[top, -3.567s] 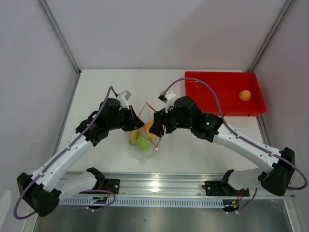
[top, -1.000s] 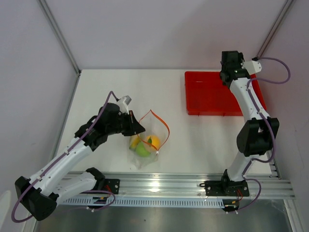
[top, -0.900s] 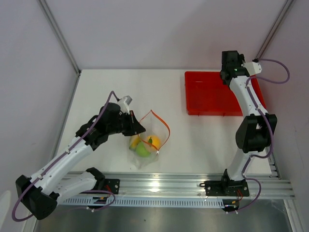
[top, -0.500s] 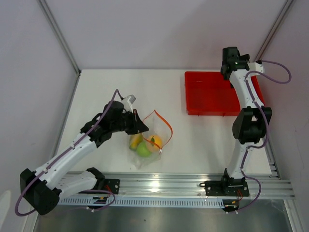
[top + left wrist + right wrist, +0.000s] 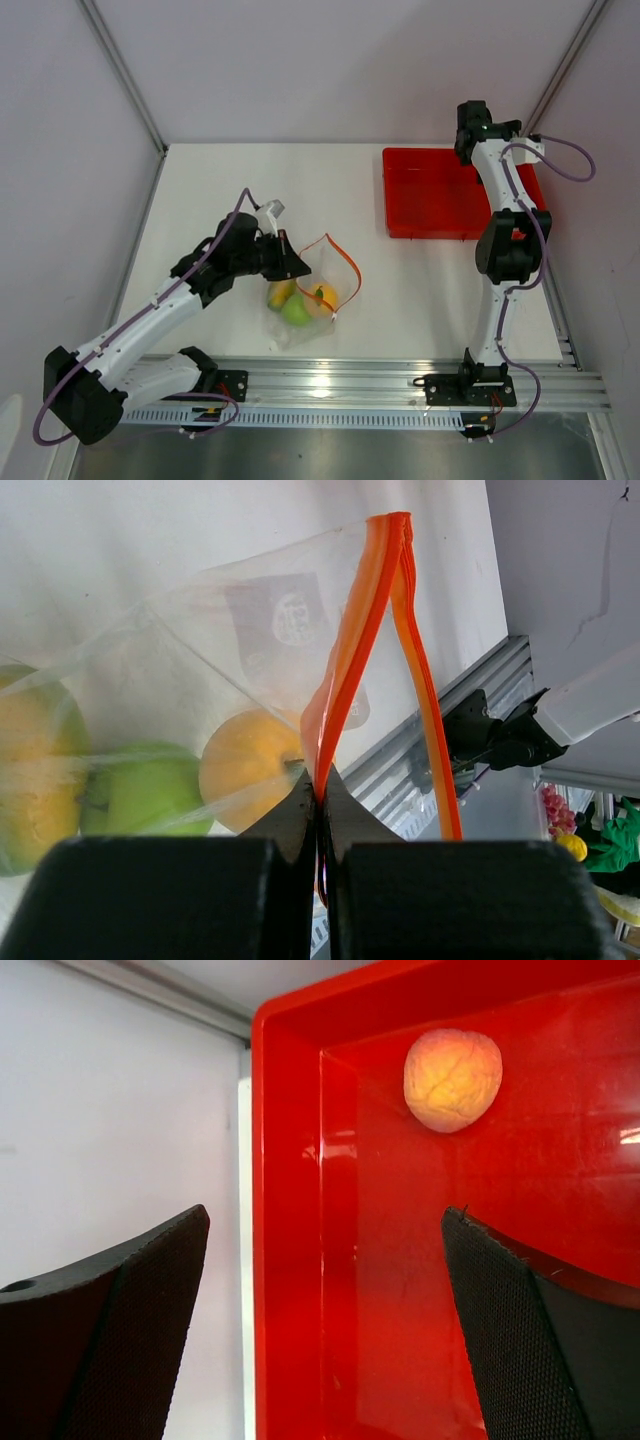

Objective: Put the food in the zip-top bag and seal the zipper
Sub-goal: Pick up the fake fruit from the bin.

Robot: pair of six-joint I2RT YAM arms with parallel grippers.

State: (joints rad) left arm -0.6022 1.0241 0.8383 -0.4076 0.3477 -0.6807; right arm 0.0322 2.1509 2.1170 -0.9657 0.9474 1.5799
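Note:
My right gripper should keep moving toward the peach, fingers open, with the red tray's bottom open on both sides (image 5: 382,1100) of it, and close around the peach's middle (image 5: 452,1080).
The clear zip-top bag (image 5: 312,300) lies at the table's front middle. It holds the yellow-green mango (image 5: 281,291), the green apple (image 5: 295,312) and one orange peach (image 5: 323,295). Its orange zipper (image 5: 343,262) stands up in an open loop. My left gripper (image 5: 287,262) is shut on one side of the zipper (image 5: 350,650), with the peach (image 5: 250,780), apple (image 5: 150,790) and mango (image 5: 30,780) showing through the bag (image 5: 250,610). My right gripper (image 5: 468,150) is open and empty above the tray; the second peach (image 5: 452,1078) lies beyond its fingertips (image 5: 325,1218).
The red tray (image 5: 430,200) sits at the back right; its rim (image 5: 285,1210) runs between my right fingers in the right wrist view. My right arm stands upright over the tray's right half and hides the second peach from above. A metal rail (image 5: 330,385) runs along the near edge.
My right gripper has left the bag and swung up over the red tray's far side. My left gripper has shifted slightly right, still holding the zipper; the bag mouth follows.

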